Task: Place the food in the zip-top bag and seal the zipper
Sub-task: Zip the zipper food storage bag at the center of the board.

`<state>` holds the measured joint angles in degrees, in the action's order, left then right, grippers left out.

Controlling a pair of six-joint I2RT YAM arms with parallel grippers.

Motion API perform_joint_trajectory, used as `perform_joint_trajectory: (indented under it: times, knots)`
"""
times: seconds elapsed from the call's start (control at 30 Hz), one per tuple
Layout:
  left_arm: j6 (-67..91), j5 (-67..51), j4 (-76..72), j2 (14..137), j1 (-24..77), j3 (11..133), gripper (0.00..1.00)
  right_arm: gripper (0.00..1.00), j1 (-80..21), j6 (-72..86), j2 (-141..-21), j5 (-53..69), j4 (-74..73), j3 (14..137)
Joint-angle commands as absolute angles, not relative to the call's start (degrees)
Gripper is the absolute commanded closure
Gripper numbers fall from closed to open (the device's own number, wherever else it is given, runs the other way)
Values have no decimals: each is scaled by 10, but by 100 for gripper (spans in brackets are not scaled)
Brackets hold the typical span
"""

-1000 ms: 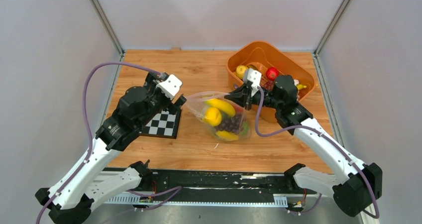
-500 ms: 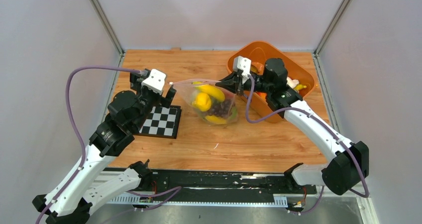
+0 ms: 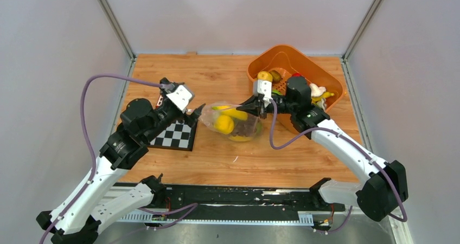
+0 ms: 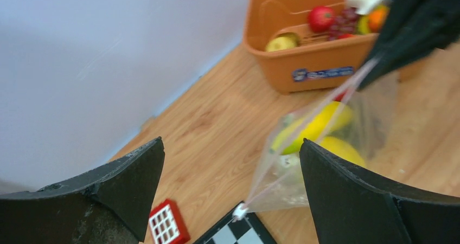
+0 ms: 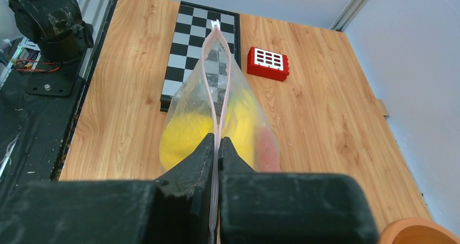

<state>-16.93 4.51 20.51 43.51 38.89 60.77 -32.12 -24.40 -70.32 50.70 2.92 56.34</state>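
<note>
My gripper will lower the zipper, and the zip-top bag [image 3: 232, 124] will keep the food inside and spread out flat, as the food sags [image 4: 321, 136] well below the zipper.
The zip-top bag [image 3: 232, 122] hangs just above the table, stretched sideways. It holds food: a banana [image 3: 234, 113], a round yellow fruit [image 3: 223, 124] and purple grapes [image 3: 248, 126]. My right gripper [image 3: 255, 107] is shut on the right end of the zipper [image 5: 216, 87], whose two pink sides stand slightly apart midway along. My left gripper [image 3: 196, 113] is open at the bag's left corner [image 4: 239, 211]. That corner shows low in the gap between the fingers [image 4: 347, 190], touching neither. More food [image 3: 264, 76] lies in the basket.
The orange basket [image 3: 325, 81] stands at the back right, just behind my right arm. A checkerboard [image 3: 176, 135] lies under my left gripper, and a small red block [image 5: 267, 63] lies beside it on the far side. Grey walls close in the wooden table.
The right gripper carried the bag toward the back and left, then a little lower again. The left gripper drew back from the bag, then returned to its left corner, open throughout.
</note>
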Motion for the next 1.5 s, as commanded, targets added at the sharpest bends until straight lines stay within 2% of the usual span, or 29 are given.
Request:
perform_joint_trajectory:
  times: [0.0, 0.33, 0.6, 0.77, 0.9, 1.0, 1.1, 1.23, 1.33, 1.43, 1.47]
  knots:
    - [-244, -155, 214, 447, 388, 603, 0, 100, -323, -260, -680, 524, 41, 573]
    - [-321, -262, 283, 550, 388, 651, 0, 100, -323, -258, -675, 529, 28, 572]
    - [-304, -230, 286, 604, 388, 674, 1, 100, -323, -258, -670, 531, 24, 573]
    - [-297, -218, 282, 623, 388, 682, 7, 100, -323, -258, -668, 533, 22, 573]
    - [-304, -223, 297, 640, 388, 692, 18, 100, -323, -257, -665, 536, 23, 574]
    - [-304, -223, 303, 651, 388, 698, 32, 100, -323, -255, -664, 537, 24, 573]
    - [-304, -229, 305, 653, 388, 700, 49, 100, -323, -256, -663, 532, 22, 572]
    - [-306, -226, 300, 648, 388, 695, 76, 100, -323, -255, -663, 524, 26, 568]
    - [-304, -222, 296, 648, 388, 696, 83, 100, -323, -252, -665, 518, 30, 570]
    - [-299, -218, 291, 650, 388, 698, 98, 100, -323, -243, -669, 503, 36, 575]
    - [-296, -213, 286, 651, 388, 697, 100, 99, -323, -239, -670, 496, 38, 577]
